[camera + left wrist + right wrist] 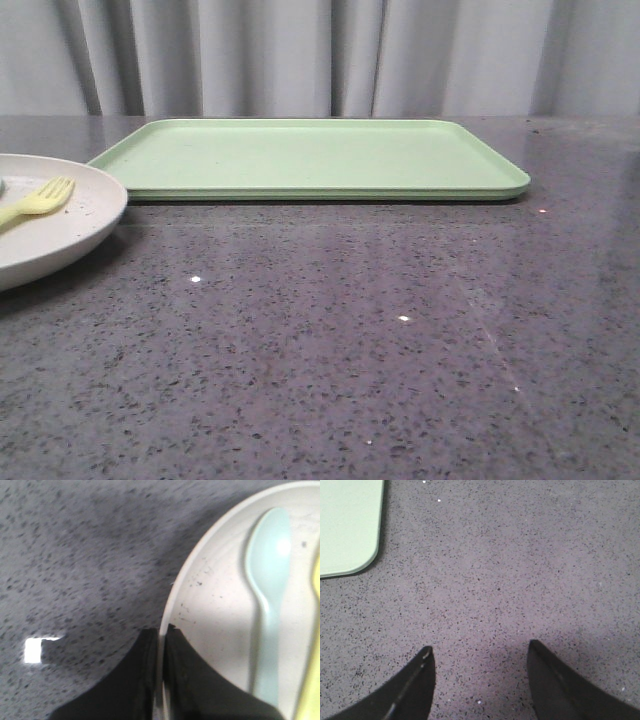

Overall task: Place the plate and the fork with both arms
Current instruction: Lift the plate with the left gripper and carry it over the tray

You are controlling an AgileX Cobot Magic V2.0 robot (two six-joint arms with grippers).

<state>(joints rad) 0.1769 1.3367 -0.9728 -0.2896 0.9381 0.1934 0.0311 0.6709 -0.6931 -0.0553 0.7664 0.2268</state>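
Observation:
The plate's rim (pixel 182 575) is pinched in my left gripper and the light green tray (pixel 310 156) is empty, so I should keep carrying the plate level until it sits on the tray.
The plate (pixel 70 225) sits at the left edge of the front view, near the light green tray's front left corner. The yellow fork (pixel 40 200) lies in it, tines toward the tray. In the left wrist view my left gripper (pixel 162 630) is shut on the plate's rim (pixel 210 590), one finger inside the dish and one outside. A strip of the fork (pixel 312 680) shows at that view's edge. My right gripper (pixel 480 652) is open and empty over bare countertop. Neither gripper shows in the front view.
A light green rectangular tray (pixel 310 160) lies at the back of the grey speckled countertop (pixel 380 340); its corner (pixel 347 530) shows in the right wrist view. A pale blue spoon (pixel 267 595) lies in the plate beside the fork. Grey curtains hang behind.

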